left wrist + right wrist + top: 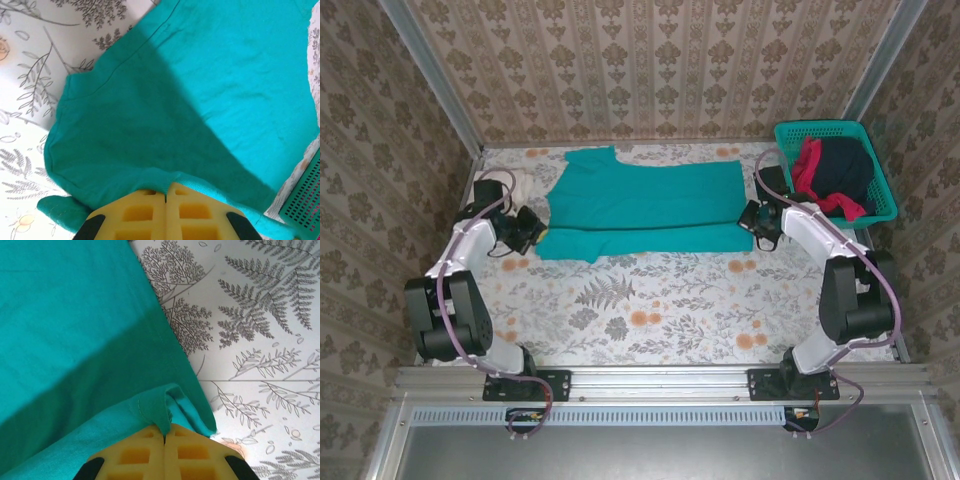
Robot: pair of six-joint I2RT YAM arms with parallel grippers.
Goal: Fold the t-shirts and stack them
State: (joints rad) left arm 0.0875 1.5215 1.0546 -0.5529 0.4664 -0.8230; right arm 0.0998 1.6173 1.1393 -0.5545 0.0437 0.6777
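Observation:
I should keep carrying the teal t-shirt's lifted edge [645,229] outward with my left gripper until it lies over the t-shirt's middle [645,207], because that edge runs straight across to my right gripper.
A teal t-shirt [640,200] lies lengthwise across the back middle of the flowered table, its near strip doubled over. At its left end my left gripper [532,232] is shut on the cloth; in the left wrist view the yellow fingers [145,212] pinch a ridge of teal fabric [200,90]. At the shirt's right end my right gripper [752,222] is shut on it too; the right wrist view shows a stitched hem fold [155,412] caught between the pads. A red t-shirt [810,165] and a dark navy one [845,168] lie in the basket. A cream-white t-shirt [517,182] sits bunched at the back left.
The teal mesh basket [820,128] stands at the back right corner, close behind my right arm; its corner [300,200] appears in the left wrist view. Patterned walls close in the back and sides. The flowered tablecloth [650,300] is bare in front of the shirt.

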